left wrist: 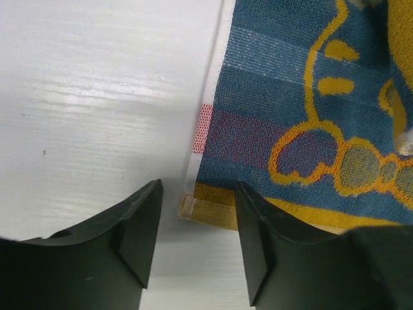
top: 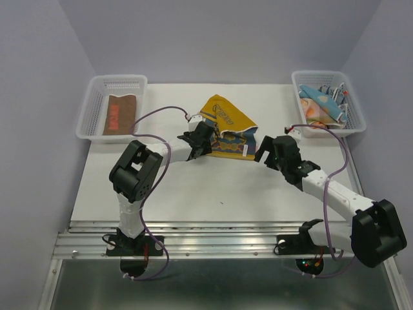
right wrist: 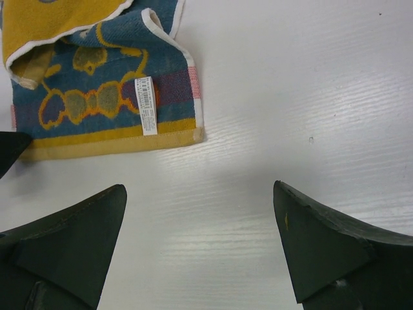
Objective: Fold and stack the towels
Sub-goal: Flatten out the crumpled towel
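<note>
Next, I pinch the towel's corner (top: 252, 156) by the white label with my right gripper before both grippers lift the towel open, because the towel's yellow side (top: 232, 116) lies crooked over the blue side.
A yellow and blue towel (top: 227, 124) lies partly folded in the middle of the table, its yellow side turned over the blue patterned side. My left gripper (top: 201, 137) is open at its near left corner. In the left wrist view that corner (left wrist: 213, 208) lies flat on the table between the fingers (left wrist: 139, 219) of the left gripper (left wrist: 197, 188), not pinched. My right gripper (top: 264, 150) is open and empty just right of the towel. In the right wrist view the right gripper (right wrist: 199, 188) hangs over bare table, and the towel (right wrist: 103, 97) with its white label lies ahead to the left.
A white mesh basket (top: 97, 87) at the back left holds a folded brown towel (top: 120, 113). Another white basket (top: 353, 110) at the back right holds several crumpled patterned towels (top: 322, 103). The table's front edge has a metal rail (top: 213, 242).
</note>
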`<state>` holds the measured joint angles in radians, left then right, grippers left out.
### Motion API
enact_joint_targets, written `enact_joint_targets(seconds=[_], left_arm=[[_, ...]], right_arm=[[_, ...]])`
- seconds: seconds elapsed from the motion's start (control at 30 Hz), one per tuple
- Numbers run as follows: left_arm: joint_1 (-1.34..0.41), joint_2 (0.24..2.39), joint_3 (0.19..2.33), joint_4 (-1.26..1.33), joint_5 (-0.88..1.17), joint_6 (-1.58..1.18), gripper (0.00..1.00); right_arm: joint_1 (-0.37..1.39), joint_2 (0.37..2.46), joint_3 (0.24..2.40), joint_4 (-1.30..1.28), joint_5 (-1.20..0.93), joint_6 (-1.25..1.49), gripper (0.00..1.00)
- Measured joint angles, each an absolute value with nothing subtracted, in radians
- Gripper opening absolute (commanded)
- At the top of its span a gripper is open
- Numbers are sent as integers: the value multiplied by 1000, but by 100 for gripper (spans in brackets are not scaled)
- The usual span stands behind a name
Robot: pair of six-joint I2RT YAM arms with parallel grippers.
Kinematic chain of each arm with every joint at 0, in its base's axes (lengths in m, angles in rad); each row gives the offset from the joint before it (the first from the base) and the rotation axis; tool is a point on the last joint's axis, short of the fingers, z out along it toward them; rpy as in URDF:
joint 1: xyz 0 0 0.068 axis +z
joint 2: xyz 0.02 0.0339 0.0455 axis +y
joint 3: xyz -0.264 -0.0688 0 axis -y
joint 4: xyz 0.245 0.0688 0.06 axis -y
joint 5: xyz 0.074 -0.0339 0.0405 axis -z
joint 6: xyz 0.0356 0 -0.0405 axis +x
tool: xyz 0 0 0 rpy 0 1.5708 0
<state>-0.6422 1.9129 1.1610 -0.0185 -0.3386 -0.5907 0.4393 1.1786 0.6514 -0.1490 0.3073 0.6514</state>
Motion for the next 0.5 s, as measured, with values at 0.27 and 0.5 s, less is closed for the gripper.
enact_joint_targets(seconds=[0.27,0.5], left_arm=[[-664,1930,1168,-27,-387,-627,0],[-685,1913,1138,-6,-414,-654,0]], right_arm=[[439,1179,630,-147,311,650,100],[439,1192,624,-147,306,631,100]])
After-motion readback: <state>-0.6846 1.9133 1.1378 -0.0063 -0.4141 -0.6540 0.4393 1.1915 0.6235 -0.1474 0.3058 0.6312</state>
